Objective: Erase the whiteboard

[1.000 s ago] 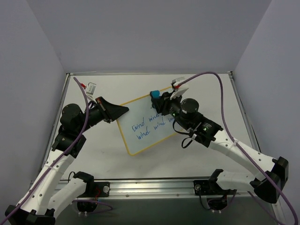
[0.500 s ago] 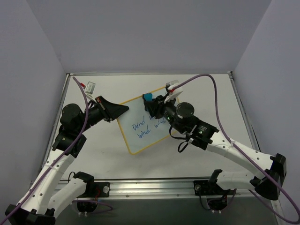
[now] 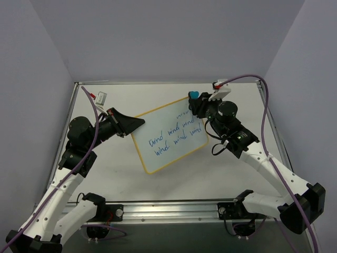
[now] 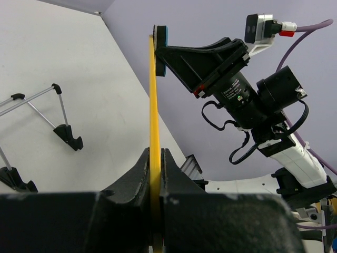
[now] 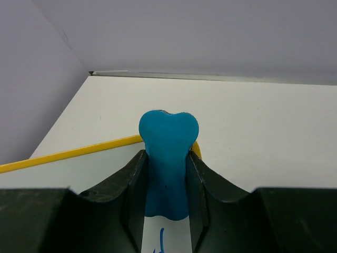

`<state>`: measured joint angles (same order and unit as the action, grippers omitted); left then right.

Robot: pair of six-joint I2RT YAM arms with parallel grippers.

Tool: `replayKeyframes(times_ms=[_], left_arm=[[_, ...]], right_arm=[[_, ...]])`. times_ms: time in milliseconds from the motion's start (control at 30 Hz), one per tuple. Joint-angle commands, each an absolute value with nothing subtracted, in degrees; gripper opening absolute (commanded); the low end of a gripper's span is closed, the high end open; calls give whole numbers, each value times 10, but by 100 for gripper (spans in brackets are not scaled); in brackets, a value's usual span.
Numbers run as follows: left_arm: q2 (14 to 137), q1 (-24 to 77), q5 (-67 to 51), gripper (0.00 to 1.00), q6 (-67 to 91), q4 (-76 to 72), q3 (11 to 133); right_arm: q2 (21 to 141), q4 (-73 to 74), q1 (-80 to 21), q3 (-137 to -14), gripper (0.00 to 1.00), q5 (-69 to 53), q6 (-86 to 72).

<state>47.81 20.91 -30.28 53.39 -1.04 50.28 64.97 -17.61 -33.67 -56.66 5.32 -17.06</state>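
The blue eraser is partly over the whiteboard's yellow frame at the frame's top corner [image 3: 191, 96]. So next my right gripper wipes back across the upper handwriting [image 3: 173, 128] toward my left gripper.
The whiteboard [image 3: 168, 138] has a yellow frame and is held tilted above the table. It bears two lines of blue handwriting and a small remnant near its top right. My left gripper [image 3: 138, 124] is shut on the board's left edge. In the left wrist view the frame [image 4: 154, 100] runs edge-on between the jaws of the left gripper [image 4: 156, 158]. My right gripper [image 3: 196, 101] is shut on the blue eraser [image 3: 194, 95] at the board's top right corner. The eraser [image 5: 168, 153] stands between the jaws of the right gripper [image 5: 166, 157], over the board's corner [image 5: 79, 171].
Grey walls enclose the white table [image 3: 237, 105] on three sides. Purple cables [image 3: 263, 100] arc over both arms. A thin wire stand with black feet [image 4: 60, 124] sits on the table beyond the board. A metal rail [image 3: 168, 210] runs along the near edge.
My right gripper has swept the eraser left along the board's top, then right and up to the top right corner. More handwriting now shows. The left gripper has held still.
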Motion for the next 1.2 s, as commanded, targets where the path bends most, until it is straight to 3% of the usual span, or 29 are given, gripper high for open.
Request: replayKeyframes(times_ms=[0,267,433,567,833,1167], left_arm=[[448,220,-359,2,579,-142,548],[459,219,-359,2,582,-159,538],[453,219,-355,2,580,-157,536],[449,219,-356,2,575,-147,539],[447,219,-370,2,571,-142,546],[452,220,-381,2,568,-141,542]], right_arm=[[654,-172,-340,-565,0,-26,-190],[641,-223,-458,-540,0,-30,-229],[647,-188,-488,-569,0,37,-211],[651,-147,-470,-578,0,101,-186],[656,-109,-321,-581,0,77,-163],[692,-143,-349,-649,0,13,-183]])
